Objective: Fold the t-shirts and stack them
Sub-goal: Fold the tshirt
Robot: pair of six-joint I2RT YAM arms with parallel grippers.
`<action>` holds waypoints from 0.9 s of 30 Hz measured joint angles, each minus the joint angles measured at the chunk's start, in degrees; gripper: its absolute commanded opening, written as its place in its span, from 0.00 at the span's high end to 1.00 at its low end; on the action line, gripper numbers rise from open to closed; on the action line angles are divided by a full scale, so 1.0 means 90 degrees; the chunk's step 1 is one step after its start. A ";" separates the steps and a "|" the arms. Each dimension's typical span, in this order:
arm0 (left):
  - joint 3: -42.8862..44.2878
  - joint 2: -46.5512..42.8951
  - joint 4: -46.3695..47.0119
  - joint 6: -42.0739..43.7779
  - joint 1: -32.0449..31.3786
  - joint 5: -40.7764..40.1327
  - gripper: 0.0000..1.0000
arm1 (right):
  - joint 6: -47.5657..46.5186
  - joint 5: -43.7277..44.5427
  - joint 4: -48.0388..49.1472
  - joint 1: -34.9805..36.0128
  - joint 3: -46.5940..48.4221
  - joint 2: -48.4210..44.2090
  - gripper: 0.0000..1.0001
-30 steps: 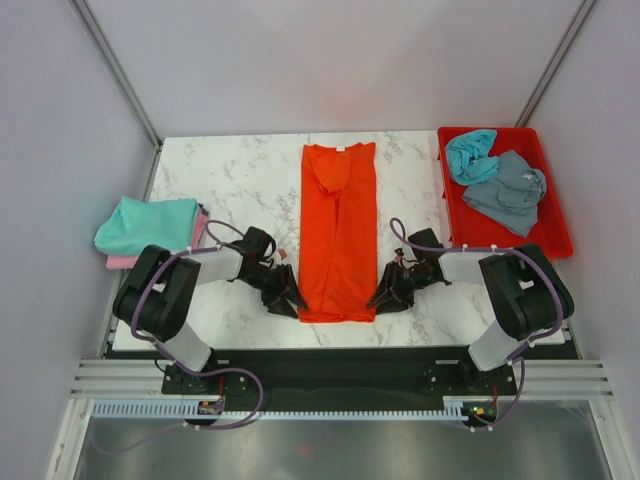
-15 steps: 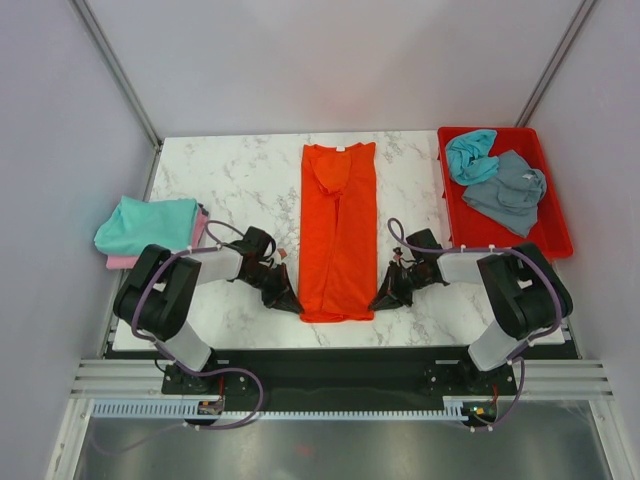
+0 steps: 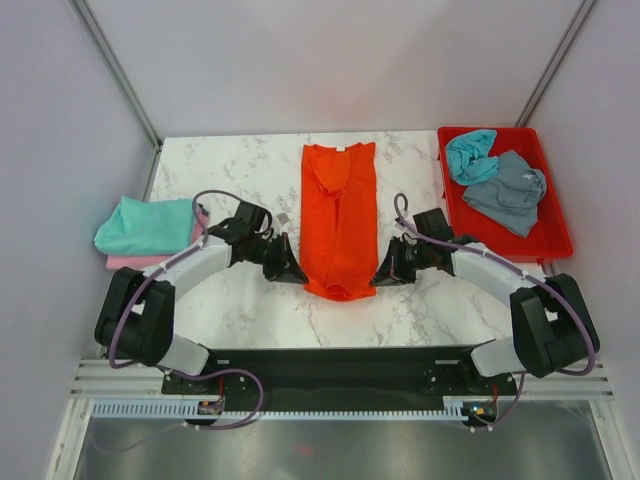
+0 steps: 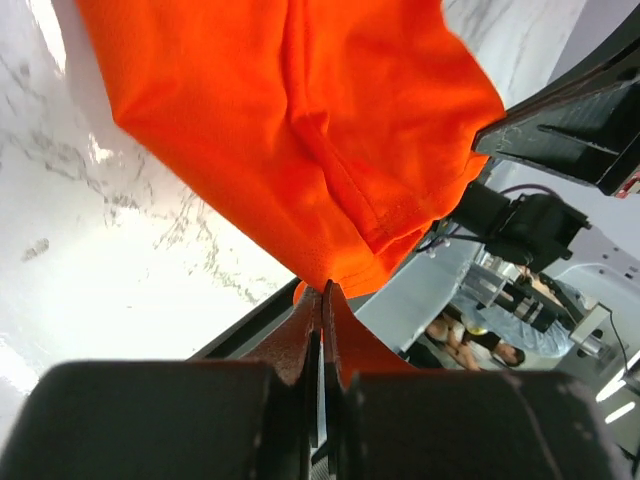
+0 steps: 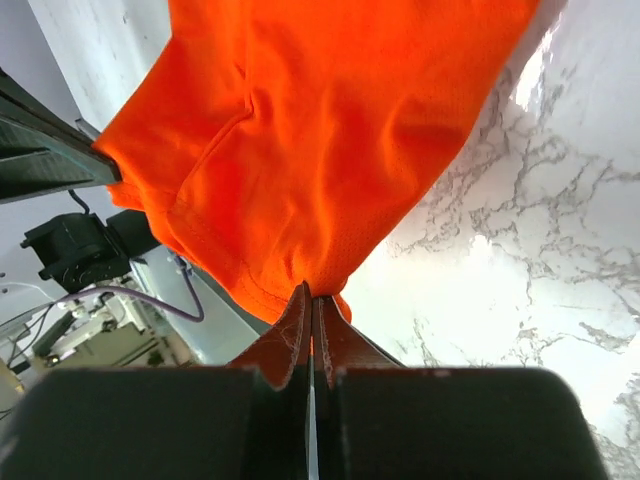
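I should keep moving my left gripper toward the collar until the hem lies short of the collar, because both hem corners (image 3: 312,287) are level and in line with the orange strip.
The bright orange t-shirt (image 3: 338,215) lies as a long narrow strip down the middle of the marble table, collar at the far end. My left gripper (image 3: 298,275) is shut on its near left corner (image 4: 325,270). My right gripper (image 3: 378,279) is shut on its near right corner (image 5: 300,270). Both hold the near hem lifted off the table, so it sags between them. A folded teal t-shirt (image 3: 146,224) lies on a folded pink one (image 3: 125,260) at the table's left edge. A teal t-shirt (image 3: 470,153) and a grey-blue t-shirt (image 3: 508,191) lie crumpled in the tray.
The red plastic tray (image 3: 553,225) stands at the table's far right. The near table edge (image 3: 340,347) runs well in front of both grippers, with bare marble between. Bare marble (image 3: 240,170) lies on both sides of the orange strip.
Both grippers have moved away from the near edge toward the far side, carrying the orange shirt's near hem up and inward. The strip on the table is now shorter.
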 measured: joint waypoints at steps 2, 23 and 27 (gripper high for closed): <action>0.0284 -0.0044 -0.0092 0.0109 0.0075 -0.0056 0.98 | -0.0112 0.0073 -0.0129 -0.0036 0.0236 -0.0051 1.00; 0.4138 0.2584 -0.0549 0.1270 0.0600 -0.1086 0.98 | -0.0984 0.0733 -0.0102 -0.0639 0.3628 0.2582 1.00; 0.4813 0.3104 -0.0588 0.1423 0.0668 -0.1268 0.98 | -0.1069 0.0828 -0.0075 -0.0719 0.4148 0.3045 1.00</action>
